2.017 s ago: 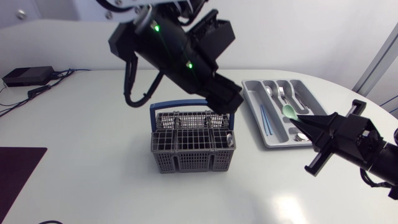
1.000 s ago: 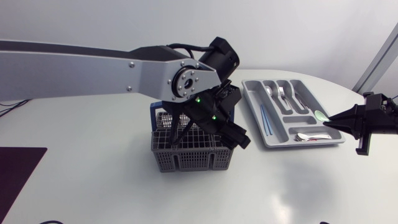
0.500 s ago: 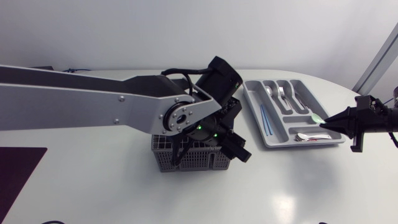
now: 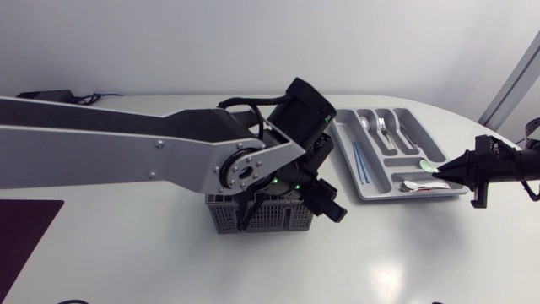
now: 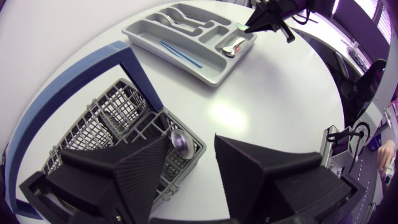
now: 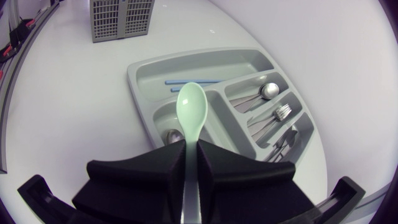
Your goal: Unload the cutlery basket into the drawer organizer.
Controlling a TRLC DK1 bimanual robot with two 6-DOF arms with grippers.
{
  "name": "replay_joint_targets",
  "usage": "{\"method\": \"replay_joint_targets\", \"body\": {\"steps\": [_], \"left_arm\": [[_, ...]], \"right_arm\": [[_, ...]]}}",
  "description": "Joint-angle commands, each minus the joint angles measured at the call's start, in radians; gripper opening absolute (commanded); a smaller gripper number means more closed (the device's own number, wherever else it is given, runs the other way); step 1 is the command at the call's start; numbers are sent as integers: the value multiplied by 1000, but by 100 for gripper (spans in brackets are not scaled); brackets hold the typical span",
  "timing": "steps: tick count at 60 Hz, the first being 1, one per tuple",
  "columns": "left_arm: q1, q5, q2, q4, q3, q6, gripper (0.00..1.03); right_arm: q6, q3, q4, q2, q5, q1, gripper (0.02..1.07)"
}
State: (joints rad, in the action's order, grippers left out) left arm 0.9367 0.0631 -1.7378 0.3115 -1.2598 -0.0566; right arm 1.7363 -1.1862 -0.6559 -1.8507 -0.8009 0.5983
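I see only the metal spoon's bowl (image 5: 182, 144) sticking up above the grid, so the grey cutlery basket (image 4: 261, 218) will be empty once I lift the metal spoon out.
The grey cutlery basket (image 4: 261, 218) lies mostly under my left arm; in the left wrist view its grid (image 5: 115, 124) and blue handle (image 5: 74, 78) show. My left gripper (image 4: 325, 203) hangs open over the basket's right end. A metal spoon bowl (image 5: 181, 142) stands in the corner compartment, just ahead of the left gripper (image 5: 193, 171). My right gripper (image 4: 451, 166) is shut on a pale green spoon (image 4: 433, 164), its bowl over the near right end of the grey organizer (image 4: 396, 196). From the right wrist, the green spoon (image 6: 191, 112) points out over the organizer (image 6: 140, 93).
The organizer holds metal spoons and forks (image 4: 384, 127) in its far slots, blue sticks (image 4: 359, 160) in the long left slot and a metal spoon (image 4: 418, 184) in the near one. Bare white table lies in front of the basket and organizer.
My left arm has come down onto the basket's right end, its fingers closing somewhat. The right gripper has carried the green spoon from above the table down to the organizer's near end.
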Motion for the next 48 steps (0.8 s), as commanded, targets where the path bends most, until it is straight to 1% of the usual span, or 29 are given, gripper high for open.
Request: {"method": "replay_joint_targets", "body": {"steps": [1,6,12,18,20,22,25,29,31,34,48], "left_arm": [[11,15,20,-12,23,-26,50],[14,18,21,-20,27,-26,46],[16,29,23,-32,33,-25,37],[16,30,17,-45,37,-25,29],[16,30,15,-48,40,-25,28],[16,30,14,-52,43,-25,24],[17,30,14,-52,43,-25,22],[19,32,14,-52,42,-23,15],[20,30,15,-52,42,-22,13],[20,30,18,-52,45,-22,11],[20,30,50,-58,57,-19,10]], "right_arm": [[28,-39,-2,-21,9,-3,7],[26,-55,-2,-28,19,-5,7],[28,-75,-2,-48,31,-6,7],[32,-96,-1,-74,48,-6,7],[32,-107,-1,-84,57,-8,7],[34,-118,-1,-94,65,-8,7],[39,-133,-1,-108,69,-6,7],[49,-151,-1,-122,85,-8,7],[51,-159,-1,-130,91,-11,7],[58,-165,-1,-139,106,-15,7],[101,-170,-1,-168,197,-65,7]]}}
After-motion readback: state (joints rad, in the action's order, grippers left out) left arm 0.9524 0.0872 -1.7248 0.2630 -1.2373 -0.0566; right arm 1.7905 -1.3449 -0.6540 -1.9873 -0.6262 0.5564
